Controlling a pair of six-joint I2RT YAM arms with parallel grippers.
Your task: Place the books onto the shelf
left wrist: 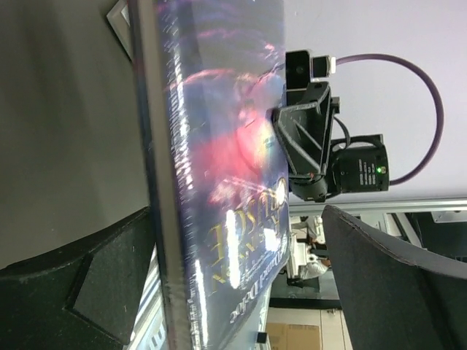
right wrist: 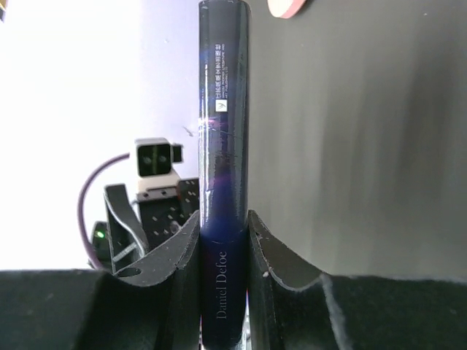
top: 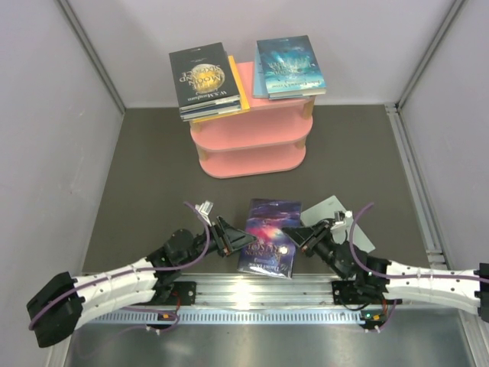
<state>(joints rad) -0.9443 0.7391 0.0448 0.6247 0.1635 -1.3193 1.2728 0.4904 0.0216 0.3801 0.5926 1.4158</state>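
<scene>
My left gripper should close on the opposite edge (left wrist: 166, 240) because my right gripper is holding the purple galaxy book's spine (right wrist: 223, 193). My right gripper should then let go before the book goes on the shelf.
A purple galaxy book (top: 269, 235) hangs between the two arms near the table's front edge. My right gripper (top: 291, 234) is shut on its spine (right wrist: 222, 182), with both fingers pressed against the dark blue spine in the right wrist view (right wrist: 222, 244). My left gripper (top: 243, 239) stands open, and the book's opposite edge (left wrist: 219, 182) lies between its wide-apart jaws (left wrist: 237, 284). On top of the pink shelf (top: 252, 145) lie a stack with a black moon book (top: 202, 76) above a yellow one (top: 240, 90), and a teal icy book (top: 289, 65).
A pale grey-white book (top: 334, 211) lies on the dark table mat (top: 153, 168) under my right arm. Grey walls close in the left, back and right sides. A metal rail (top: 260, 294) carries the arm bases at the front.
</scene>
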